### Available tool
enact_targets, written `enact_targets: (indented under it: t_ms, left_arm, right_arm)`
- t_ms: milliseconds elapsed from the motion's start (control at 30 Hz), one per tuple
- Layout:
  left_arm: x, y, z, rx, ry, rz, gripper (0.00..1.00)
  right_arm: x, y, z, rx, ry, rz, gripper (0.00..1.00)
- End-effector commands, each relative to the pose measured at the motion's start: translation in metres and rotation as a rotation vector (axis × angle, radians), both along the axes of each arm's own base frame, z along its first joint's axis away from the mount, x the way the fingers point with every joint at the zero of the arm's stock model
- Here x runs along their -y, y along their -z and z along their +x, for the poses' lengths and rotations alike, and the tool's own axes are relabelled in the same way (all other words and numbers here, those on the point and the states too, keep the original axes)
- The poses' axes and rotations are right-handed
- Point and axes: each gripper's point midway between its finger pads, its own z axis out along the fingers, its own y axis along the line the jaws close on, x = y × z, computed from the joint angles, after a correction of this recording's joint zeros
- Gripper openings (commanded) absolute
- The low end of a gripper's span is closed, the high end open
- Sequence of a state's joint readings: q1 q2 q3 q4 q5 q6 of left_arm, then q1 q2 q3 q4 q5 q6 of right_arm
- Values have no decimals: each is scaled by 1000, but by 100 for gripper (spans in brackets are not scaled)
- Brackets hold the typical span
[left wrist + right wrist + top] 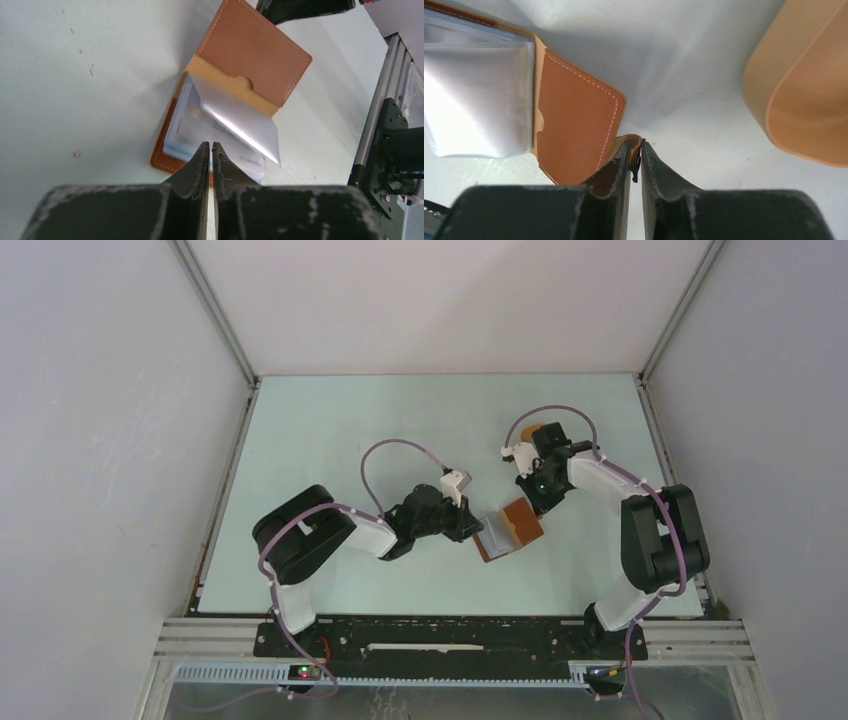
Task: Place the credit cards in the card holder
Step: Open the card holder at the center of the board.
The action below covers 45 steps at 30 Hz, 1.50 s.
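Observation:
Next, my left gripper folds the clear sleeve (242,120) onto the brown panel (255,52) while my right gripper holds the holder's small snap flap, because the sleeve leans over the credit cards.
The reddish-brown card holder (520,521) lies open on the table between my grippers. In the left wrist view its flap side (250,55) lies beyond clear plastic card sleeves (192,125), which are stacked inside under a raised clear sleeve (240,125). My left gripper (210,145) is shut, with its tips at the near edge of the cards; no card shows between the jaws. In the top view it (472,527) is at the holder's left side. My right gripper (636,145) is shut on the holder's small flap with the snap, next to the brown panel (574,125).
The orange-yellow oval tray (804,85) stands just beyond the right gripper, partly hidden behind the right arm in the top view (528,432). The table's metal rail (385,125) runs along the near edge.

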<state>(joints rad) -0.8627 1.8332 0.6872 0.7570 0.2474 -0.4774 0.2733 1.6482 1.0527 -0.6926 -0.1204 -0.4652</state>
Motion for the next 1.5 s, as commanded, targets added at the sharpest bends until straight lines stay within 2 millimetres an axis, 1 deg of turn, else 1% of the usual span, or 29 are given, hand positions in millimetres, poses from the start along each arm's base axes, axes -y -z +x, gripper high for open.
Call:
enact_targets:
  t_ms: [0,133,233,267,333,400,567,733,800,867,933,967,1067,1133,1333,1467]
  left_arm:
    - [21,-10,7,39,45,-4,10]
    - [35,-13,3,36,85,-20,12]
    - [43,-12,-2,21,117,-32,13]
    - [46,-13,-4,16,132,-39,14]
    - [51,-14,-7,16,148,-46,16]
    - [55,-15,-8,14,158,-51,17]
    - [61,-8,-7,-12,160,-50,19]
    - [62,3,-5,-40,152,-12,20]
    - [63,5,-4,-47,151,-6,21]
    - [62,5,-4,-48,149,-4,22]
    - [62,5,-4,-47,148,-4,22]
    - [62,5,-4,-46,148,-4,22]
    - [61,2,-5,-43,150,-9,23]
    - [60,0,-6,-33,147,-18,23]
    - [55,-15,-9,5,146,-66,25]
    - [47,-29,-10,51,126,-111,30]
  right_arm:
    - [-23,-8,-3,-32,-45,70,20]
    - [-37,-4,-11,-83,-67,115,21]
    - [-45,-5,-15,-114,-69,161,23]
    - [-47,-6,-15,-120,-67,177,25]
    - [-50,-11,-16,-124,-60,211,34]
    - [-50,-20,-14,-110,-50,246,42]
    - [-39,-50,-3,-16,-10,312,51]
    - [-29,-69,3,66,7,329,53]
    - [-34,-77,1,84,-17,378,53]
    - [-47,-83,-8,61,-55,459,50]
    - [-57,-79,-15,2,-74,508,45]
    - [-60,-74,-17,-24,-80,510,40]
    - [-64,-55,-22,-115,-72,488,27]
    - [-65,-43,-23,-161,-62,468,22]
    - [-57,-7,-24,-241,-22,355,16]
    - [-48,12,-24,-261,-13,260,14]
